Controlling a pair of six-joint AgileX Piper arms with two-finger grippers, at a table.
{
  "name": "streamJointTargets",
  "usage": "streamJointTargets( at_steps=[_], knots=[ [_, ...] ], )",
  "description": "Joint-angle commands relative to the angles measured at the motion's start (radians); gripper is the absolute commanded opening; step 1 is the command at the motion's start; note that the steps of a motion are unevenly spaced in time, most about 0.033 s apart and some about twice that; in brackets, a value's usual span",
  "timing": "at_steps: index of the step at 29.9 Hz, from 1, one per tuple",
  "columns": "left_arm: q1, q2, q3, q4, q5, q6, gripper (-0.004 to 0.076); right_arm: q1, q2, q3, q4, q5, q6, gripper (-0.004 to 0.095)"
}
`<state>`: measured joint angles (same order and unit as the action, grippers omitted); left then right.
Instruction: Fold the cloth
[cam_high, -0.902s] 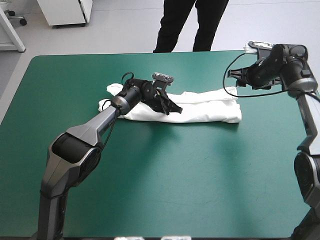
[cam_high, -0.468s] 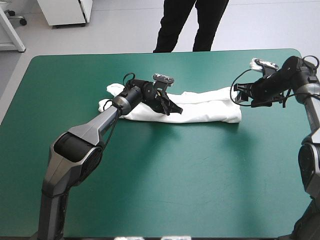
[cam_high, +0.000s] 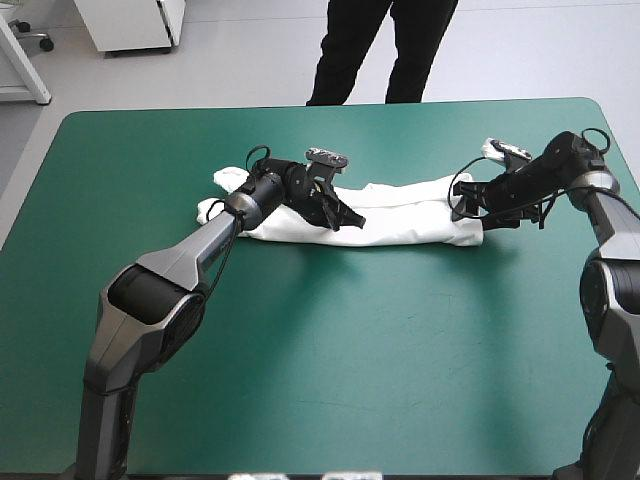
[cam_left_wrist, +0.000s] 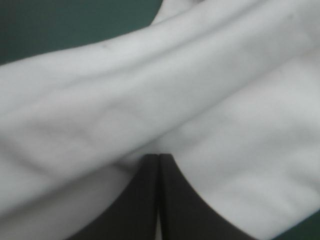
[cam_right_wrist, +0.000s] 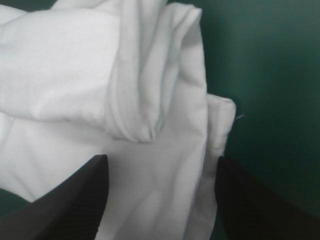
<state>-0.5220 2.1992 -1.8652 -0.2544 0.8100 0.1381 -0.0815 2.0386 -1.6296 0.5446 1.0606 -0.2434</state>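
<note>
The white T-shirt's middle (cam_high: 346, 228) is held down by my left gripper, so the white T-shirt will fold over there when I bring its layered end (cam_high: 464, 232) across.
The white T-shirt (cam_high: 410, 215) lies folded into a long band across the middle of the table, with a bunched sleeve end at its left. My left gripper (cam_high: 350, 218) rests on the band's middle. In the left wrist view it (cam_left_wrist: 159, 157) is shut, and creases of the T-shirt (cam_left_wrist: 200, 90) gather at its tip. My right gripper (cam_high: 462, 205) is low at the band's right end. In the right wrist view it (cam_right_wrist: 161, 162) stands open, with the layered end of the T-shirt (cam_right_wrist: 75, 75) between and ahead of its fingers.
The teal-green cover (cam_high: 350, 350) spreads wide between the shirt and the table's near edge. A strip of teal-green cover (cam_right_wrist: 270, 75) shows beside the shirt's right end. The table's right edge runs just behind the right arm.
My right arm has come down from the far right corner to the shirt's right end. The left arm and the shirt have not moved.
</note>
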Motion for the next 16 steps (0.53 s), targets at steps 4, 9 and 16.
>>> streamJointTargets(
  at_steps=[4,9,16],
  knots=[
    [-0.003,-0.042,-0.017,-0.015,0.04,-0.006,-0.0009,-0.005,0.0,-0.022,0.111,0.007,-0.054,0.0578],
    [-0.003,-0.042,-0.017,-0.015,0.037,-0.006,-0.0009,0.012,0.024,-0.022,0.16,0.017,-0.081,0.0307],
    [-0.003,-0.042,-0.017,-0.015,0.039,-0.002,-0.0009,0.024,0.012,-0.046,0.171,0.046,-0.1,-0.0016]
  ],
)
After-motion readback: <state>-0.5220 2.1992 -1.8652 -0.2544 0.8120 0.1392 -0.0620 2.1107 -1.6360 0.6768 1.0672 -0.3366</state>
